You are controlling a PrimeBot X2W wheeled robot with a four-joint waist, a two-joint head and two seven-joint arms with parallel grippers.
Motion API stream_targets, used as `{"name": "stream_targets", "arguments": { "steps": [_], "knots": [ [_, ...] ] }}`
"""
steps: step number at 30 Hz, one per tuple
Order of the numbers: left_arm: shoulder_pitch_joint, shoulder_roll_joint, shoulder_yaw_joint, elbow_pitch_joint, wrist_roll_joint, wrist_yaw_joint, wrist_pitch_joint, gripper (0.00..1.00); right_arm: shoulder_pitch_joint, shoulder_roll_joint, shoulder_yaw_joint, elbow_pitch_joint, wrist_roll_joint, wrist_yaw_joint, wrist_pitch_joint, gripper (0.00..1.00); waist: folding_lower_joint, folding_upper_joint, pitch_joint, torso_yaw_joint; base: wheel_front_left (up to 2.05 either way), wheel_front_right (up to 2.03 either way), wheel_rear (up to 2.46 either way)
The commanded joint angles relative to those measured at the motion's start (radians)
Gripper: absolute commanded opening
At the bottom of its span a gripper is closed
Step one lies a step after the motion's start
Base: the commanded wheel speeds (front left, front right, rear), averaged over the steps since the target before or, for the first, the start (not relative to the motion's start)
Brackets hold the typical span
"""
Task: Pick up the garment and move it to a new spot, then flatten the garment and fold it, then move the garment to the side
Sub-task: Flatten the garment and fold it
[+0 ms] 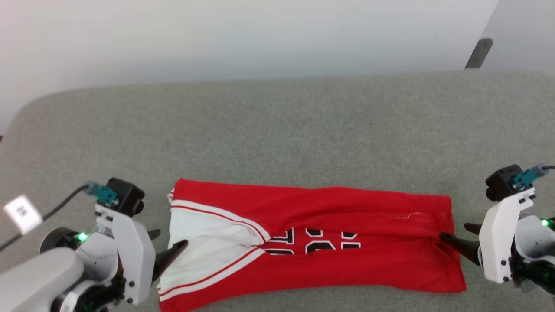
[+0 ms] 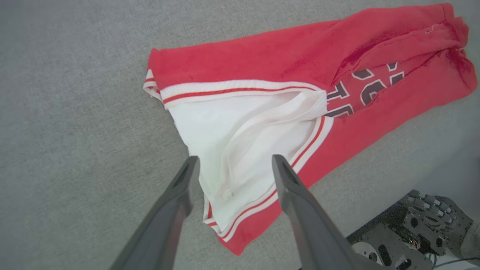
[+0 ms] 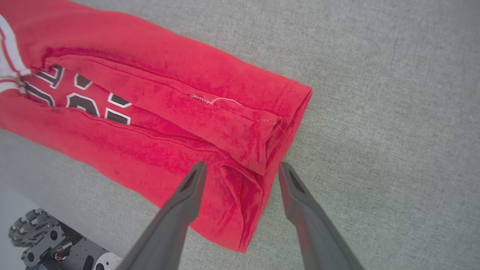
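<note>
The flaps meet loosely (image 1: 438, 241) at the red end, so its near corner (image 1: 458, 285) will trail behind and leave white hem panel showing when the robot folds it over.
The red garment (image 1: 329, 208) lies stretched left to right on the grey cloth-covered table (image 1: 277, 130), folded lengthwise, with black-and-white lettering showing in the middle gap. Its white hem panel (image 2: 240, 131) with striped trim is at the left end. My left gripper (image 1: 171, 239) is open, its fingers (image 2: 176, 202) straddling the hem panel's edge just above it. At the plain red end (image 3: 262, 142) on the right, my right gripper (image 1: 454, 231) is also open, one finger (image 3: 183, 198) over the cloth and the other beside the edge.
The table's far edge meets a pale wall, and a grey post (image 1: 479, 52) stands at the upper right. A white tag (image 1: 21, 212) hangs on the left arm's cable. The robot's wheeled base (image 2: 412, 225) sits below the table's near edge.
</note>
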Motion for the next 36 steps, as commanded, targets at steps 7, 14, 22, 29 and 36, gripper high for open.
{"name": "stream_targets", "arguments": {
  "steps": [7, 14, 22, 29, 36],
  "knots": [
    [0.096, -0.002, 0.026, -0.010, 0.070, 0.039, -0.239, 1.00, 0.096, 0.040, -0.090, -0.030, -0.031, -0.001, -0.070, 1.00, 0.0000, 0.0000, -0.101, 0.020, 0.00, 0.00, 0.00],
    [0.194, -0.021, 0.082, 0.000, 0.103, 0.127, -0.510, 1.00, 0.173, 0.088, -0.195, -0.016, -0.069, -0.001, -0.122, 1.00, 0.0000, 0.0000, -0.135, 0.036, 0.00, 0.00, 0.00],
    [0.319, -0.082, 0.225, -0.009, 0.186, 0.215, -0.602, 1.00, 0.218, 0.097, -0.276, 0.011, -0.110, -0.001, -0.087, 1.00, 0.0000, 0.0000, -0.148, 0.074, 0.00, 0.00, 0.00],
    [0.541, -0.217, 0.499, -0.013, 0.362, 0.233, -0.601, 1.00, 0.235, 0.106, -0.332, 0.048, -0.140, -0.001, -0.045, 1.00, 0.0000, 0.0000, -0.148, 0.113, 0.00, 0.00, 0.00],
    [0.713, -0.340, 0.695, -0.003, 0.504, 0.172, -0.600, 1.00, 0.204, 0.099, -0.354, 0.121, -0.156, -0.001, 0.019, 1.00, 0.0000, 0.0000, -0.134, 0.156, 0.00, 0.00, 0.00]
  ]
}}
